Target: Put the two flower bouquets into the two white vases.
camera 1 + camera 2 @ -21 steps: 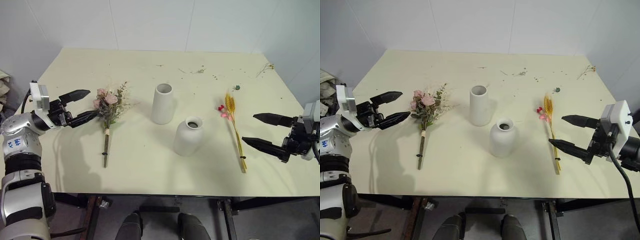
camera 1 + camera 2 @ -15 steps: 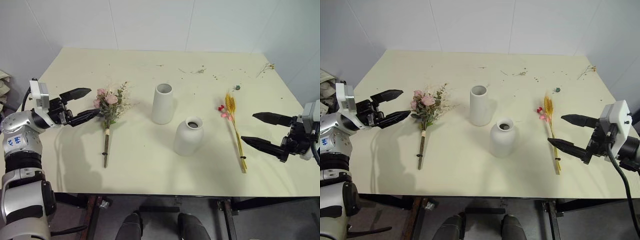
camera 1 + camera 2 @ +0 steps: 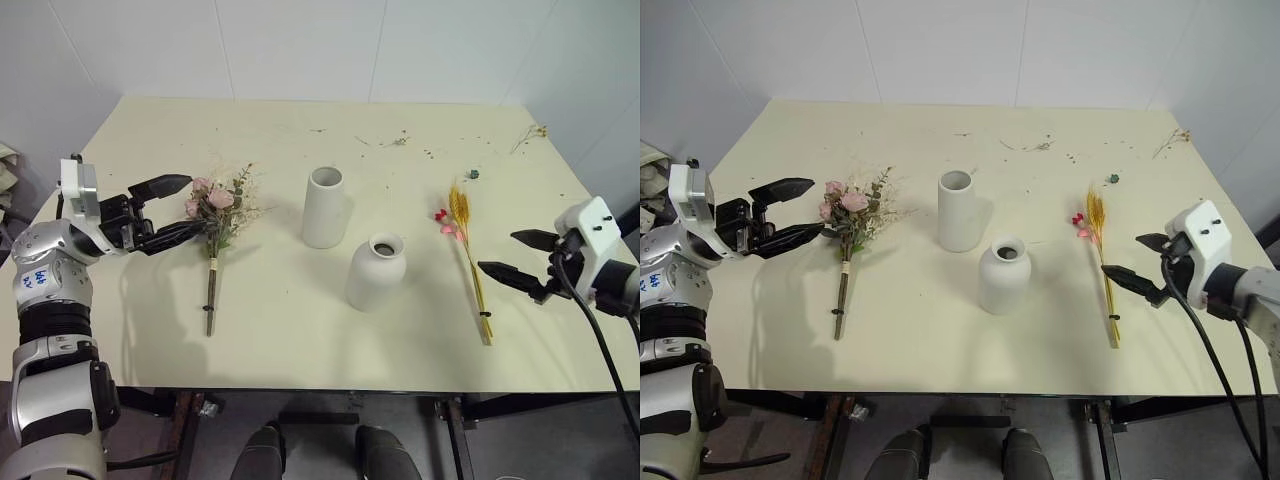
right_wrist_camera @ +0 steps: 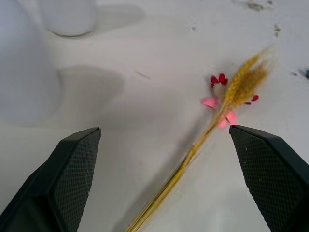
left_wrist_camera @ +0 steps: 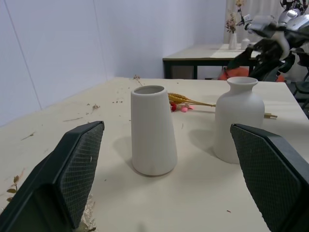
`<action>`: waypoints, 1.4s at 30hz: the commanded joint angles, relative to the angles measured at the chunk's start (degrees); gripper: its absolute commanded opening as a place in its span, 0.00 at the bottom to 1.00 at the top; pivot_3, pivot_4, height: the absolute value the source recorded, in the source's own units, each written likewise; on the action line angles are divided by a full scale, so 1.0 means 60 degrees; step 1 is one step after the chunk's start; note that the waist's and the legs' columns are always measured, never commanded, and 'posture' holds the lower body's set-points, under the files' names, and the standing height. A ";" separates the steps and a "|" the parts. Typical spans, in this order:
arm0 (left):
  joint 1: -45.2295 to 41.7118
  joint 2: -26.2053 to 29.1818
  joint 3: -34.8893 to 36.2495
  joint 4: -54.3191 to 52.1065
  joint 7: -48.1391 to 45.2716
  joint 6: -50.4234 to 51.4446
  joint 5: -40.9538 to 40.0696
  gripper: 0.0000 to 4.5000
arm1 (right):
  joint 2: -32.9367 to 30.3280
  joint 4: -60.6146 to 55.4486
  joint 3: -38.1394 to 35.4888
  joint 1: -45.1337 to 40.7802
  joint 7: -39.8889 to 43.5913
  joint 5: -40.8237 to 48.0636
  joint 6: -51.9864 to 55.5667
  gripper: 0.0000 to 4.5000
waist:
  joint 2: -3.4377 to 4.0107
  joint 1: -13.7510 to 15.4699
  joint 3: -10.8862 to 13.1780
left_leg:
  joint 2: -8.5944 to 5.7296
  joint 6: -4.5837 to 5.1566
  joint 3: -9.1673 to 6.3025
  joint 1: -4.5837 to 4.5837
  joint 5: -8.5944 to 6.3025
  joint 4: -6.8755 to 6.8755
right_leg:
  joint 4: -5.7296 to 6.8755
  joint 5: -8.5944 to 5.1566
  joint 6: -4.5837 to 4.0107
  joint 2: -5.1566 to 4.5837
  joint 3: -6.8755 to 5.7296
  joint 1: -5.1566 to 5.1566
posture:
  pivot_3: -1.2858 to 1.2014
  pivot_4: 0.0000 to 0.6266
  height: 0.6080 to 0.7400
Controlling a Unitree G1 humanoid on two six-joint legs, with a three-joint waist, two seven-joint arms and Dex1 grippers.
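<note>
I should keep moving in, as the wheat bundle's stalks [image 4: 176, 174] still lie on the table beyond the tips of my right gripper's open fingers, until the fingers close on them below the pink blossoms [image 3: 473, 268].
The pale pink rose bouquet [image 3: 216, 208] lies on the cream table [image 3: 280, 330], its brown stem [image 3: 211, 290] pointing toward me. My left gripper [image 3: 195, 203] is open, its fingertips on either side of the blossoms' left edge. The tall white vase [image 3: 326, 207] stands mid-table, and the short round vase [image 3: 377, 272] stands nearer and to its right. Both vases also show in the left wrist view, tall [image 5: 152, 130] and short [image 5: 240, 121]. The wheat bundle [image 3: 468, 250] with red and pink blossoms lies right of the vases. My right gripper [image 3: 497, 251] is open just right of the wheat bundle's [image 4: 212, 121] stalks.
Dried plant crumbs [image 3: 400, 141] are scattered along the table's far side, with a sprig [image 3: 533, 133] at the far right corner and a small green bit [image 3: 473, 175] beyond the wheat. White walls close in behind and to the right. The table's front edge is close to me.
My right wrist has turned and its open fingers now point more steeply toward the wheat stalks. The left gripper has edged slightly closer to the roses.
</note>
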 commanded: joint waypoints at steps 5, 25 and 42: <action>-0.0551 -0.0272 0.0124 -0.0330 -0.0127 0.0074 -0.0384 0.99 | 0.0450 0.1208 0.1475 -0.1353 -0.0809 -0.1103 0.0563 1.00 | 0.0000 0.0005 0.0000 | -0.0002 0.0000 -0.0001 -0.0003 0.0000 0.0001 | -0.0001 0.0000 0.0001 -0.0001 -0.0001 0.0000 | 0.52 0.24 1.00; 0.0380 -0.0344 -0.0044 -0.2509 -0.0380 0.1558 -0.0987 1.00 | 0.1839 0.4758 0.2778 -0.3446 -0.1250 -0.2877 0.0613 0.72 | 0.0001 -0.0197 0.0001 | 0.0007 0.0000 -0.0002 0.0001 0.0000 -0.0009 | 0.0021 0.0018 0.0044 0.0014 0.0002 -0.0008 | 0.52 0.24 1.00; 0.0542 -0.0115 0.0090 -0.2115 -0.0577 0.2048 -0.1386 1.00 | 0.2088 0.2980 0.1360 -0.3256 -0.1609 -0.2288 0.0658 0.00 | 0.0006 -0.0186 0.0004 | 0.0019 -0.0001 -0.0001 0.0004 0.0001 -0.0027 | 0.0027 0.0014 0.0034 0.0027 0.0008 -0.0021 | 0.52 0.24 1.00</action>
